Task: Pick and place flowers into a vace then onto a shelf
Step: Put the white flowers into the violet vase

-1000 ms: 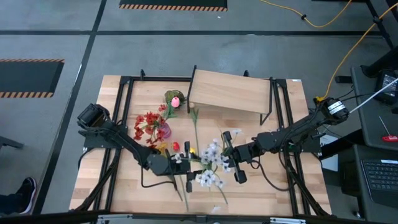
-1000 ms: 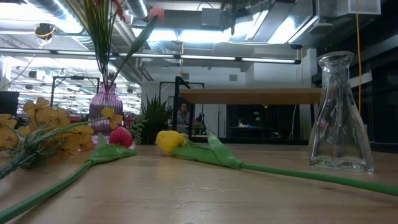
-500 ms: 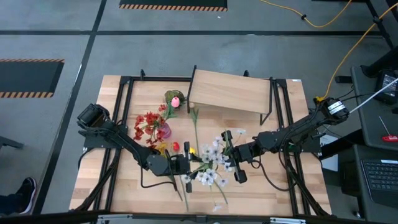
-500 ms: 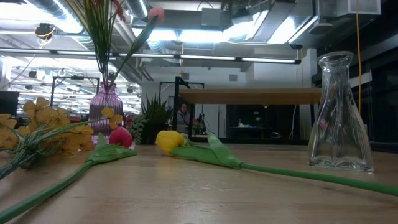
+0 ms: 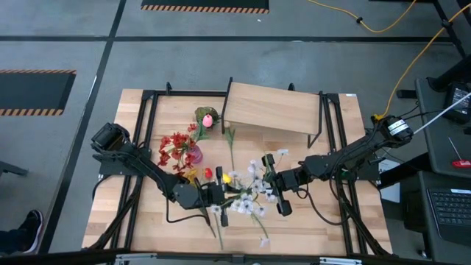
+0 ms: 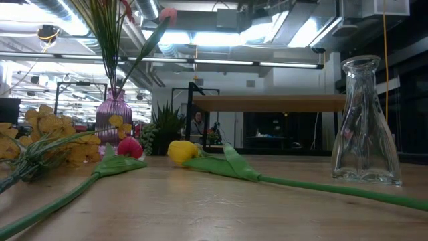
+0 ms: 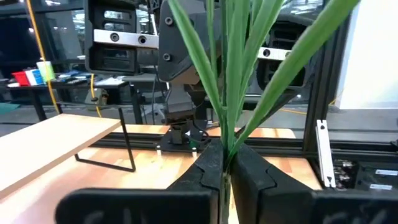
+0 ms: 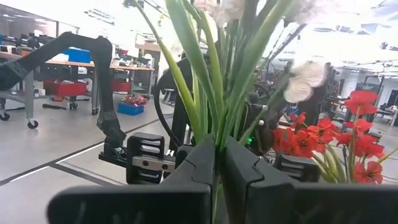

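The white flowers' stems are pinched in both grippers, and the purple vase stands closer to my left gripper. My right gripper should open, and my left gripper should carry them.
A bunch of white flowers on green stems hangs above the middle of the table between my two grippers. My left gripper comes from the table's left and is shut on it; my right gripper comes from the right and is shut on it too. A purple vase holds red flowers. A red tulip and a yellow tulip lie on the table, yellow blooms beside them. The shelf stands at the far side. A clear glass vase stands empty. My left gripper pinches the bunch's green stems between its two fingers, coming level from the table's left and lying across the stems. The bunch is lifted clear of the table. My right gripper pinches several green stems of the same bunch between its two fingers, coming about level from the table's right, across the stems. Leaves and white blossoms fan out beyond the fingers.
A green leafy bunch with a pink bud shows near the shelf's left end. Black frame rails run along both sides of the table. A long tulip stem lies across the near table.
My left gripper has shut on the stems of the white bunch while staying in place. The bunch has drawn together a little between the two grippers, and its lower blossoms have shifted.
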Tool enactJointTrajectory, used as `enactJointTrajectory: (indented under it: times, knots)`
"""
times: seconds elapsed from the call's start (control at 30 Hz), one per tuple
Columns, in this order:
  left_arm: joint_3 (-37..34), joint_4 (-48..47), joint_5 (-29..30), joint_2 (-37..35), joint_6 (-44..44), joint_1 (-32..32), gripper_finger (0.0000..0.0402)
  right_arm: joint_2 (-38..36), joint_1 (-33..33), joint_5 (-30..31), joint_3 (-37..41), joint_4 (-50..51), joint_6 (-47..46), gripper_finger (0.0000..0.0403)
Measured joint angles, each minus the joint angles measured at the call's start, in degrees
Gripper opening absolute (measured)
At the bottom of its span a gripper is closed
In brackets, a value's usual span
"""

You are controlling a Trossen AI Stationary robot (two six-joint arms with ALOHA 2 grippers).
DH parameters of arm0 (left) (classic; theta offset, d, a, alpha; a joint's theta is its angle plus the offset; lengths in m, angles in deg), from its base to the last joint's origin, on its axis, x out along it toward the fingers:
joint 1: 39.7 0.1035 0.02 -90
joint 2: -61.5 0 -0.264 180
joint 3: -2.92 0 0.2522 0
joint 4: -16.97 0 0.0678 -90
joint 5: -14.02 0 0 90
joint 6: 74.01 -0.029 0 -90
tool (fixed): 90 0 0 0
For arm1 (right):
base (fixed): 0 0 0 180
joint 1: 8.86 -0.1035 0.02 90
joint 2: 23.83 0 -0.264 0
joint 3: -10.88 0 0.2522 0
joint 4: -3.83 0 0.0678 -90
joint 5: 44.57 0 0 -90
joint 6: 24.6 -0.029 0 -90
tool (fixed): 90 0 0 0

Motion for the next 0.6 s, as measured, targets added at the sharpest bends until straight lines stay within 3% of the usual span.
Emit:
enactJointTrajectory:
  times: [0.37, 0.6]
  knots:
    - [-0.07, 0.01, 15.11, -5.39, -8.11, -9.75, 0.0006, 0.0, -1.56, 0.13, -0.02, -0.04, 3.99, 0.0099]
    - [-0.07, -1.59, 28.32, -6.16, -8.48, -17.47, 0.0006, 0.0, -1.59, 0.18, -0.02, 0.48, 3.99, 0.0113]
